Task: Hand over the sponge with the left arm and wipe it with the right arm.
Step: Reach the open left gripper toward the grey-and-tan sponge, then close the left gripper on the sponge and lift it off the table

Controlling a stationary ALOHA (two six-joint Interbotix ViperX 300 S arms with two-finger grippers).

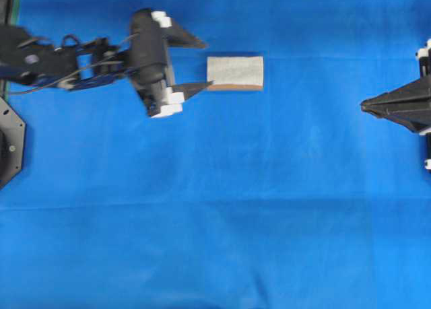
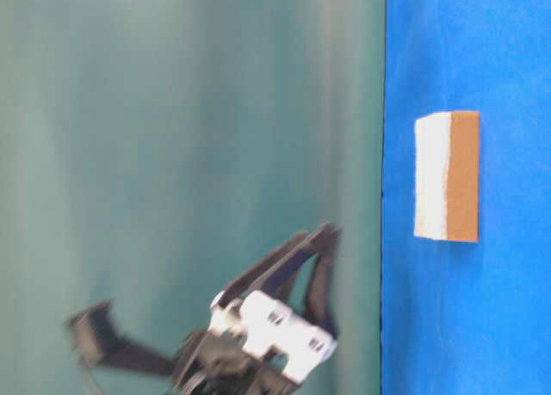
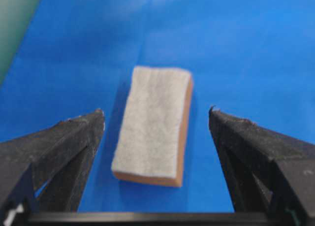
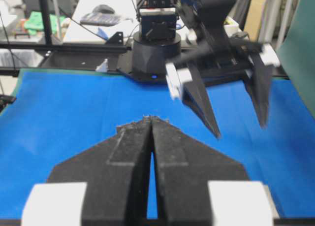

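Observation:
The sponge's long edges are in line with the open fingers, so my left gripper should keep going over the sponge's near end and close there.
The sponge lies flat on the blue cloth, grey-white face up, its orange-brown layer along one edge. My left gripper hovers just left of it, open wide, with both fingertips well clear of the sponge. The left wrist view shows the sponge lying free between the spread fingers of the left gripper, touched by neither. At table level the sponge rests on the cloth and the left gripper hangs beside it. My right gripper stays at the far right, shut and empty. The sponge shows only in part in the right wrist view, at the lower right behind the gripper.
Blue cloth covers the table. The left arm's base stands at the far end, with the left gripper hanging in front of it. A black mount sits at the left edge. Benches with clutter stand beyond the table.

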